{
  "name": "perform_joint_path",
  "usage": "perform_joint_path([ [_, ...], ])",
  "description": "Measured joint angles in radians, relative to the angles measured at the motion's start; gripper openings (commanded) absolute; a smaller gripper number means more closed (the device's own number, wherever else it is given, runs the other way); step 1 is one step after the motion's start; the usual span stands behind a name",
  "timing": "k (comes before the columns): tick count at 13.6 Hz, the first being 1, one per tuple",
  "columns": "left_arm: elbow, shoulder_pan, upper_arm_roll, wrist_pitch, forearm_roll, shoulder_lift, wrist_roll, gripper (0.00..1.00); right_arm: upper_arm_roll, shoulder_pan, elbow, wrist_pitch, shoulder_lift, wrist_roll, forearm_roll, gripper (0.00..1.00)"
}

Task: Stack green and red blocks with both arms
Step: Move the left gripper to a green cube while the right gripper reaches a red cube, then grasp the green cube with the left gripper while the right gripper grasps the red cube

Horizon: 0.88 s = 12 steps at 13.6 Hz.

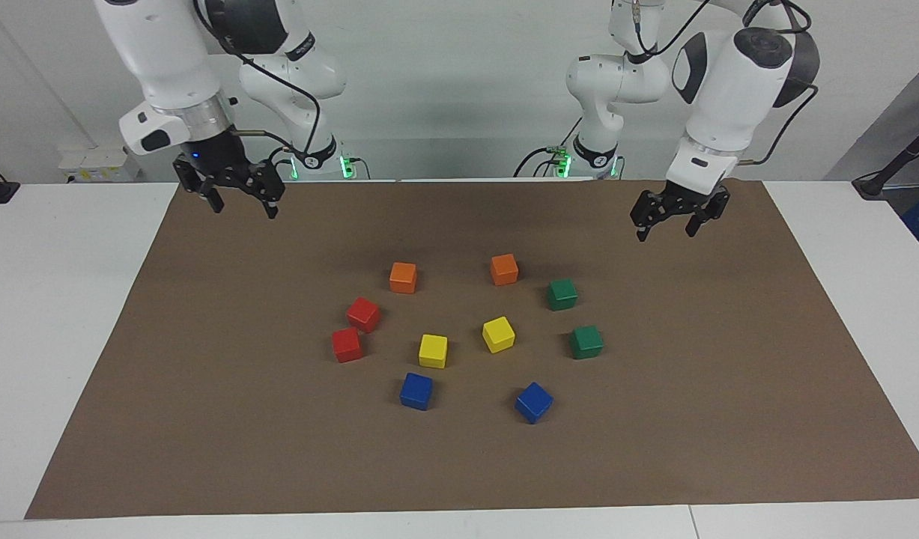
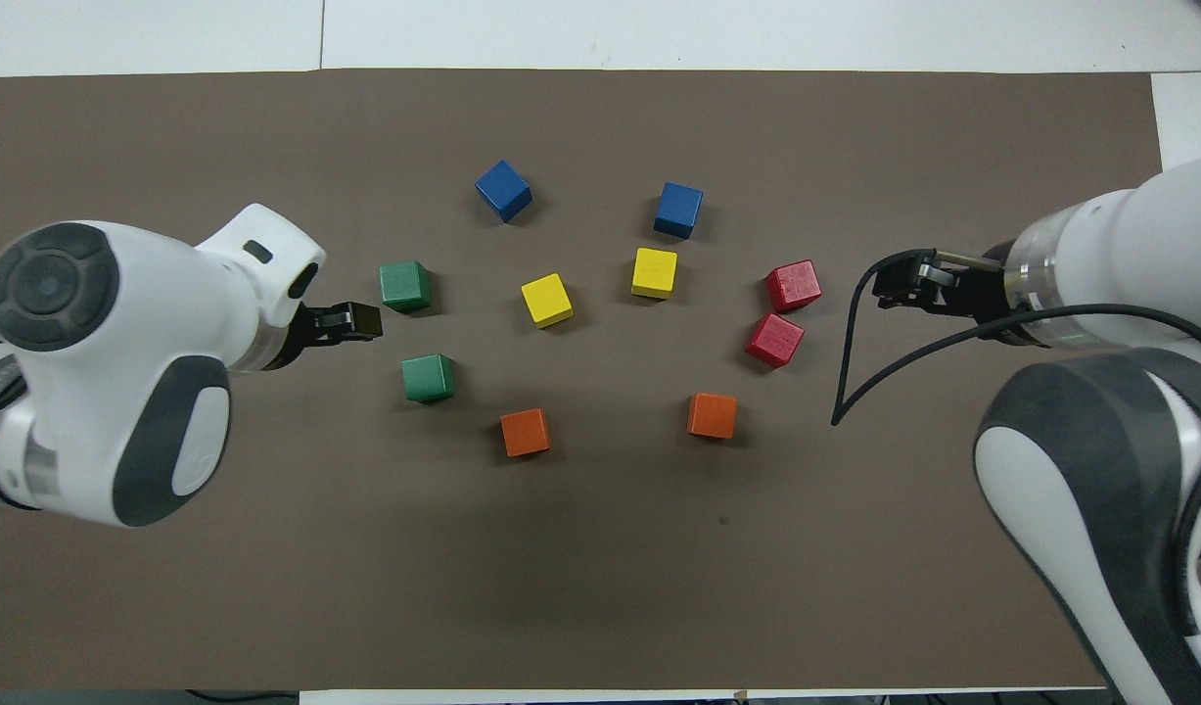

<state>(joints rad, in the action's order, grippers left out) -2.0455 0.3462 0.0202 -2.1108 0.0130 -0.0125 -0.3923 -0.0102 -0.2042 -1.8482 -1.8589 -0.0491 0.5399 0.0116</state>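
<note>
A clear gap (image 2: 419, 333) separates the green blocks, so the robot's left gripper should go on moving down toward the one nearer the robots (image 2: 428, 378) until its fingers are on both sides of that block.
Two dark green blocks lie on the brown mat toward the left arm's end, one (image 1: 562, 294) (image 2: 428, 378) nearer to the robots than the other (image 1: 586, 342) (image 2: 405, 286). Two red blocks lie close together toward the right arm's end, one (image 1: 363, 314) (image 2: 775, 340) nearer to the robots than the other (image 1: 347, 344) (image 2: 794, 285). My left gripper (image 1: 666, 233) (image 2: 350, 321) hangs open and empty above the mat, beside the green blocks. My right gripper (image 1: 244, 209) (image 2: 903, 284) hangs open and empty above the mat, beside the red blocks.
Two orange cubes (image 1: 403, 277) (image 1: 504, 269) lie nearest the robots. Two yellow cubes (image 1: 433, 350) (image 1: 498, 334) lie in the middle of the ring, and two blue cubes (image 1: 416, 391) (image 1: 533, 402) lie farthest. The brown mat (image 1: 204, 419) covers a white table (image 1: 55, 299).
</note>
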Motion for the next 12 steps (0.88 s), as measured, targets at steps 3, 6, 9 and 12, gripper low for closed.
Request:
perform_joint_path([
  [3,-0.059,0.013,0.003,-0.134,0.000,0.064,-0.027,1.00,0.000,-0.029,-0.022,-0.056,0.068,0.085,0.000,1.00],
  [6,-0.100,0.041,0.001,-0.242,0.000,0.121,-0.077,1.00,0.000,-0.047,-0.073,-0.159,0.111,0.108,0.000,1.00],
  [9,-0.101,0.048,0.000,-0.258,0.000,0.147,-0.100,1.00,0.000,-0.074,-0.091,-0.222,0.148,0.170,0.000,1.00],
  [12,-0.122,0.075,0.000,-0.293,0.000,0.158,-0.128,1.00,0.001,-0.095,-0.094,-0.253,0.183,0.212,0.000,1.00],
])
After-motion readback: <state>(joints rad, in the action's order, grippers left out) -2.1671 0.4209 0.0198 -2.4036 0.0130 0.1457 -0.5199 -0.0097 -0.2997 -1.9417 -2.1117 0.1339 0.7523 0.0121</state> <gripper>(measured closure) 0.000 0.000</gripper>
